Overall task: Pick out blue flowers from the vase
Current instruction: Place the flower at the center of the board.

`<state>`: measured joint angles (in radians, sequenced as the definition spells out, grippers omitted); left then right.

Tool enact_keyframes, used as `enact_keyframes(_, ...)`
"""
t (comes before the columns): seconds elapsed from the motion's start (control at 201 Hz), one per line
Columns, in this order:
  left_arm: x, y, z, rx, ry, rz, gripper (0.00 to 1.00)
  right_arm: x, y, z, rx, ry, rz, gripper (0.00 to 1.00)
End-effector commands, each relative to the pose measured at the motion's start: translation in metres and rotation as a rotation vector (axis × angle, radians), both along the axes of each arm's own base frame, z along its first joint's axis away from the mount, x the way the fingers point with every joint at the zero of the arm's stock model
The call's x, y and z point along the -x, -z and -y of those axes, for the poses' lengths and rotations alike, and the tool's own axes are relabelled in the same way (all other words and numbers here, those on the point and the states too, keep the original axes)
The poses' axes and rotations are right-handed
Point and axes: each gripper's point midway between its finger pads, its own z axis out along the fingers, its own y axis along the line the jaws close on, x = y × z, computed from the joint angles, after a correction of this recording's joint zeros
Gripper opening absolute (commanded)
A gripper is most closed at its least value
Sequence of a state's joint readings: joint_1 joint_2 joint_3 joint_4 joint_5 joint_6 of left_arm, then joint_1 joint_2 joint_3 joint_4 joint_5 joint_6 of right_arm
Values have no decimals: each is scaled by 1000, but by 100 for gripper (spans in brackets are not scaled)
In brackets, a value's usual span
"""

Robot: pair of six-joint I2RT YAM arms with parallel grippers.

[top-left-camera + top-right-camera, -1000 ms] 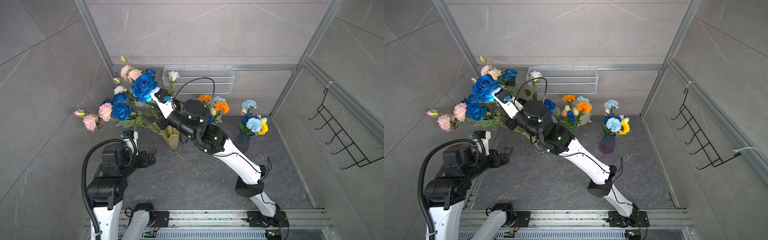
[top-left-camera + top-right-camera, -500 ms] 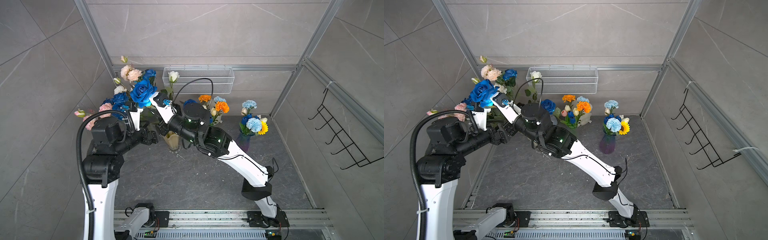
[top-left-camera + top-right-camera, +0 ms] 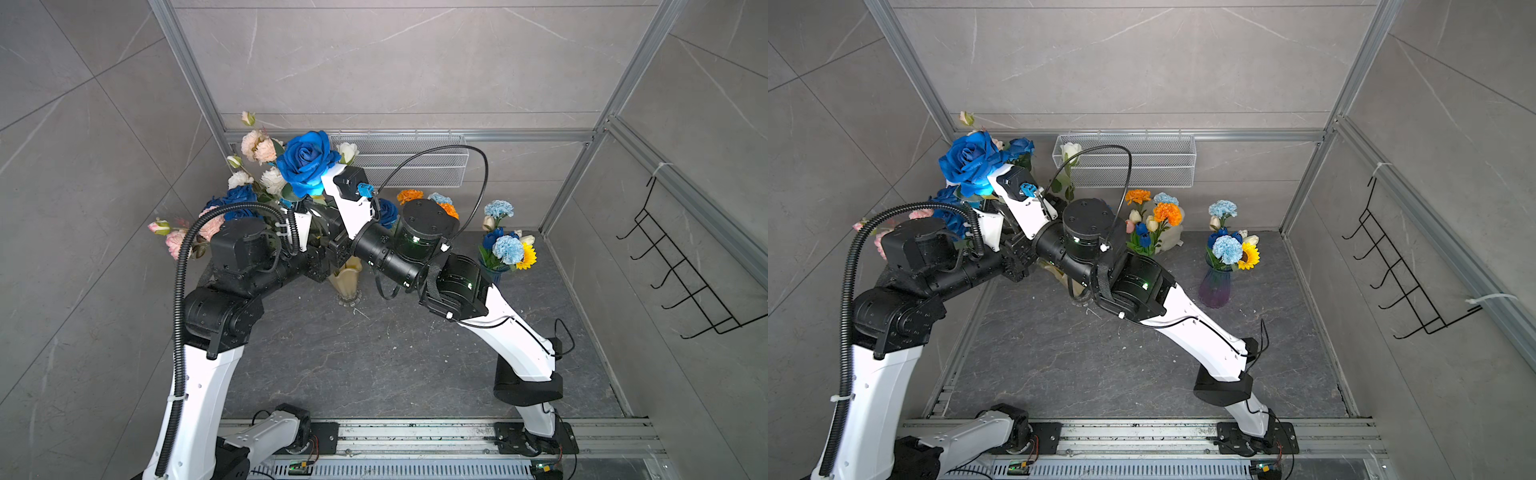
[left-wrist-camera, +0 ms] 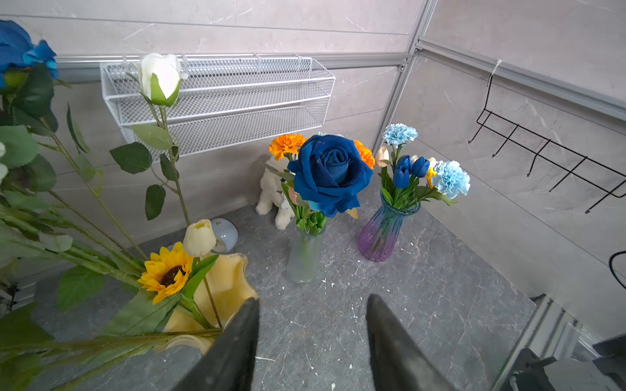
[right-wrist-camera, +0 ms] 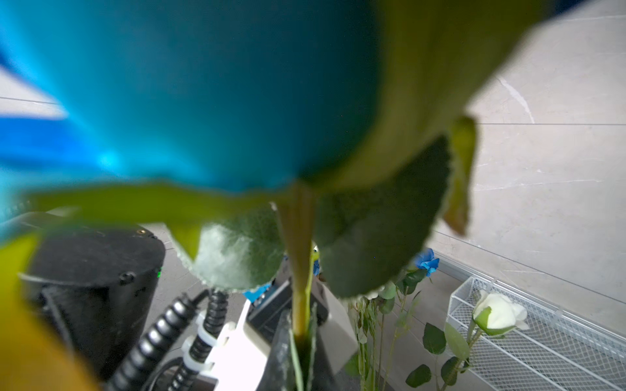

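Note:
The big blue rose [image 3: 307, 162] is held high by its stem in my right gripper, so next my left gripper grabs the stem lower down and lays the rose down.
My right gripper [image 5: 301, 338] is shut on the green stem [image 5: 299, 270] of a big blue rose [image 3: 307, 160], which it holds high above the yellow wavy-rimmed vase [image 3: 347, 278]. The bloom fills most of the right wrist view as a blur. My left gripper [image 4: 313, 304] hovers beside the yellow vase [image 4: 230, 281], jaws apart with only floor between them. More deep blue roses [image 3: 239, 199] stand in that vase's bouquet among pink and white blooms. Another blue rose [image 4: 330, 172] sits in a clear vase [image 4: 305, 254].
A purple vase [image 3: 1214, 286] holds pale blue carnations [image 4: 450, 177], blue tulips [image 4: 410, 169] and a sunflower. A white mesh basket [image 3: 415, 162] hangs on the back wall and a black hook rack [image 3: 685, 270] on the right wall. A plush toy [image 4: 274, 199] sits by the middle of the back wall, behind the clear vase.
My left arm has risen and swung in next to the yellow vase, its jaws narrowing. My right arm has lifted the blue rose higher and a little to the right.

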<state>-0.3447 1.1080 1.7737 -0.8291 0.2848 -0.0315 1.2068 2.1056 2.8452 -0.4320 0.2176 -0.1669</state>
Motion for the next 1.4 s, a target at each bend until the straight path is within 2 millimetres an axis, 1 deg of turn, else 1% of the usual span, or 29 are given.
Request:
enact_keyframes(0.0,16,-32,-1,-3,26,140,42,-11,4,11,10,76,-38,0)
enact_keyframes(0.035,17,-31,-1,-2,31,138,42,-13,4,14,9,88,-38,0)
enact_keyframes(0.08,18,-30,0,1,40,133,39,-15,4,16,7,101,-41,0)
enact_keyframes(0.209,26,-29,7,22,92,106,26,-23,10,16,16,129,-55,0)
enact_keyframes(0.259,29,-27,10,30,111,95,16,-25,13,15,20,135,-65,0)
enact_keyframes(0.388,34,-19,12,33,131,67,0,-27,19,12,15,132,-89,0)
enact_keyframes(0.553,38,-12,9,28,123,60,0,-27,22,11,6,132,-103,0)
enact_keyframes(0.722,39,-3,2,-5,90,72,0,-28,20,16,10,148,-90,0)
enact_keyframes(0.801,38,7,1,-29,87,70,0,-27,17,18,12,149,-80,17)
enact_keyframes(0.821,38,9,1,-37,88,69,0,-27,17,19,13,151,-78,23)
enact_keyframes(0.841,37,13,1,-43,87,64,0,-27,16,20,13,152,-75,31)
enact_keyframes(0.861,36,16,1,-49,83,59,0,-27,15,21,13,155,-73,42)
enact_keyframes(0.866,35,16,1,-51,84,58,0,-27,15,21,12,157,-71,47)
enact_keyframes(0.871,35,17,0,-53,82,55,0,-27,15,21,12,157,-71,47)
enact_keyframes(0.891,34,21,0,-62,78,46,0,-27,13,22,11,160,-68,57)
enact_keyframes(0.916,34,26,0,-78,80,38,0,-27,12,24,10,166,-63,66)
enact_keyframes(0.966,32,36,-2,-111,74,17,0,-27,8,28,9,178,-52,78)
enact_keyframes(1.015,30,45,-3,-145,73,2,0,-26,3,33,6,184,-40,87)
enact_keyframes(1.075,28,52,-9,-179,44,-8,0,-25,-3,40,8,198,-27,93)
enact_keyframes(1.165,25,58,-20,-242,-8,1,0,-24,-9,57,21,237,-21,97)
enact_keyframes(1.234,21,61,-29,-301,-49,18,0,-25,-15,77,27,289,-18,100)
enact_keyframes(1.249,21,62,-30,-314,-57,22,0,-23,-20,85,18,300,-14,100)
enact_keyframes(1.254,20,62,-31,-318,-61,24,0,-24,-16,83,30,303,-16,100)
enact_keyframes(1.274,19,63,-33,-333,-71,29,0,-25,-14,88,38,322,-15,100)
enact_keyframes(1.359,12,68,-43,-409,-121,43,0,-22,-22,129,18,410,-7,100)
enact_keyframes(1.394,8,73,-48,-445,-147,31,0,-17,-28,151,-2,439,-5,100)
